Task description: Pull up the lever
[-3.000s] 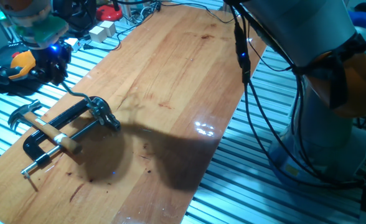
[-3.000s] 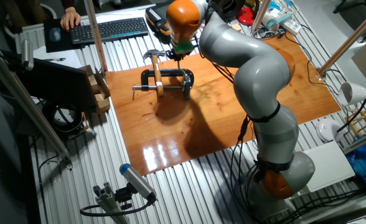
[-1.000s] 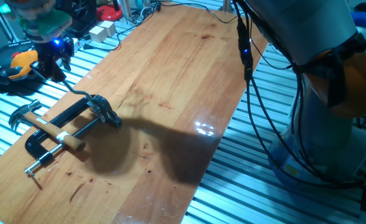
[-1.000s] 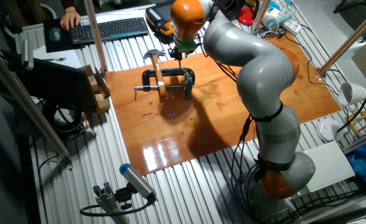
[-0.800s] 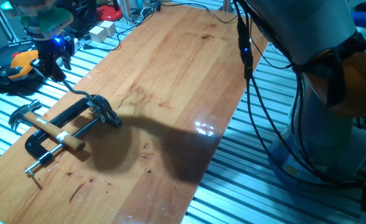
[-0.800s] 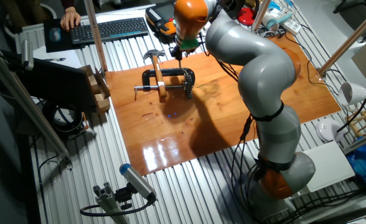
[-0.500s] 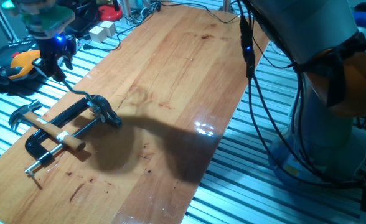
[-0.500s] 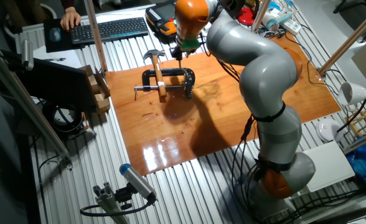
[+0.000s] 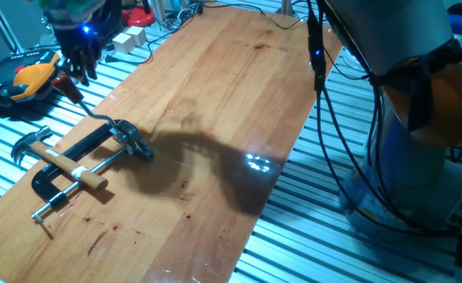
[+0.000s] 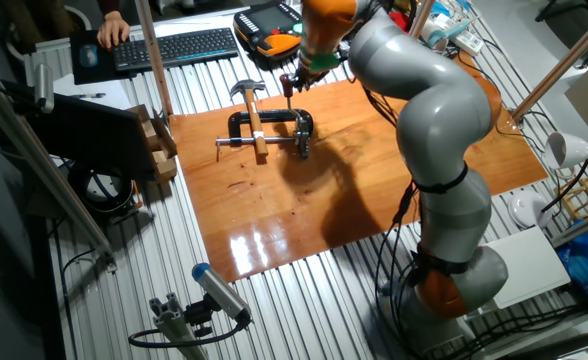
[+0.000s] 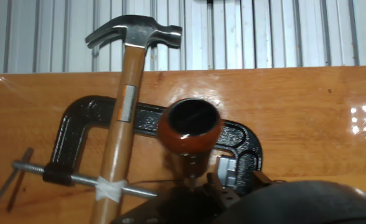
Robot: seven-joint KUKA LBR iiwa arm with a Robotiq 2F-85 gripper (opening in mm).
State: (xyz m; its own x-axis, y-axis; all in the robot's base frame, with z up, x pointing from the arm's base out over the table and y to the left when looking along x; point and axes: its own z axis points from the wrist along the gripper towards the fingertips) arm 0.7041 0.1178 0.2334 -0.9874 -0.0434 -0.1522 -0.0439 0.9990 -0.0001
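The leaning lever is joined to the chrome head held in the clamp, so it will turn upright around that head when I pull the lever.
The black bar clamp lies on the wooden table's left end, with its chrome head facing the middle. From that head the slim silver lever curves up and away to its reddish-brown tip. In the hand view the tip points straight at the camera, above the clamp. My gripper hangs just above and beside the tip, fingers apart and holding nothing. In the other fixed view the gripper sits over the clamp's far side.
A steel-headed hammer with a wooden shaft lies across the clamp, also seen in the hand view. The clamp's threaded rod sticks out toward the table corner. Orange tools and cables lie behind the table edge. A dark blurred shape fills the hand view's lower right.
My gripper has risen and shifted right, coming off the lever tip. Over the last three seconds the lever shifted slightly right with the clamp; it now stays raised.
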